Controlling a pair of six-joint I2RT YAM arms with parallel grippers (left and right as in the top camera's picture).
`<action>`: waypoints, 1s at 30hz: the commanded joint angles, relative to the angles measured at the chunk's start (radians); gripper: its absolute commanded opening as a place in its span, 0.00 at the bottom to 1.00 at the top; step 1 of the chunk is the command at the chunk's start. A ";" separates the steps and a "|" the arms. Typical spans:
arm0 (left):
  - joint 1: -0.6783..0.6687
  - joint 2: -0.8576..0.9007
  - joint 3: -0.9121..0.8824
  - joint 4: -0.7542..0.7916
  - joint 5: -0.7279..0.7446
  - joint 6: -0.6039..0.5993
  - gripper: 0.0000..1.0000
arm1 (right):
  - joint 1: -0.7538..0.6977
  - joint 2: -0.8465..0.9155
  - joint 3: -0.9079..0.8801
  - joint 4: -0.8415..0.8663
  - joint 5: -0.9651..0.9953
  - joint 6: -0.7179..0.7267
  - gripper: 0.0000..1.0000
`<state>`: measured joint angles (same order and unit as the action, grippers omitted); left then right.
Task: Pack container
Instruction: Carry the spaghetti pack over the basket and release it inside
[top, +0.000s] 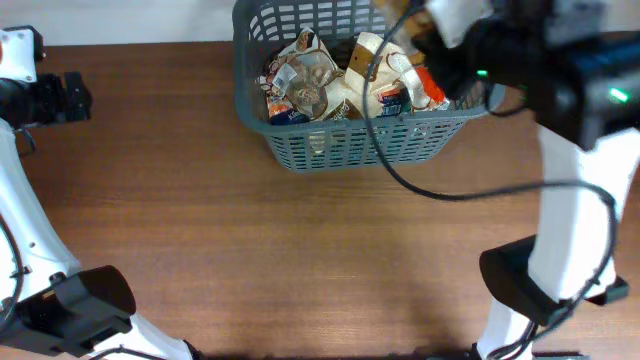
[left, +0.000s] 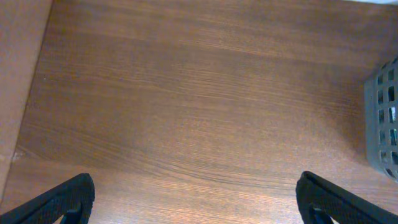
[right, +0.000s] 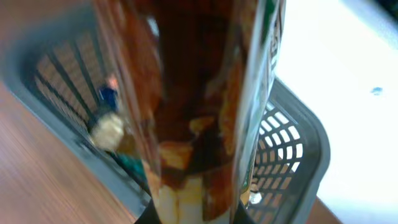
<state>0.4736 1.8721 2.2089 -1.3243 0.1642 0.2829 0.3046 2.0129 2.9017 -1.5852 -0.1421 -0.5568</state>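
Note:
The spaghetti pack (top: 393, 12) is clear above the dark grey basket's rim, so my right gripper keeps going inward and lets go over the snack packets (top: 312, 80) inside.
The dark grey basket (top: 350, 145) stands at the table's far middle and holds several snack packets (top: 300, 78). My right gripper (top: 425, 45) is over the basket's right side, shut on a shiny spaghetti pack (right: 193, 93) that fills the right wrist view. The spaghetti pack hangs above the basket's slotted wall (right: 298, 149). The fingers (right: 193, 219) barely show at the bottom edge. My left gripper (top: 75, 95) is open and empty at the far left, over bare wood (left: 196, 199). The basket's corner shows in the left wrist view (left: 382, 118).
The brown wooden table (top: 300, 250) spreads in front of the basket. A black cable (top: 440, 190) loops from the right arm over the basket's front right corner. The arm bases stand at the front left (top: 80, 305) and front right (top: 530, 285).

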 joint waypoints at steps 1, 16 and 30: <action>0.003 -0.015 -0.004 0.000 0.003 -0.014 0.99 | 0.010 0.016 -0.117 0.078 0.084 -0.200 0.04; 0.003 -0.015 -0.004 0.000 0.003 -0.014 0.99 | 0.010 0.074 -0.498 0.370 0.034 -0.414 0.09; 0.003 -0.015 -0.004 -0.001 0.003 -0.013 1.00 | 0.006 0.048 -0.484 0.386 0.086 -0.050 0.65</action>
<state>0.4736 1.8721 2.2089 -1.3247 0.1642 0.2829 0.3115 2.1139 2.3447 -1.2118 -0.0795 -0.8135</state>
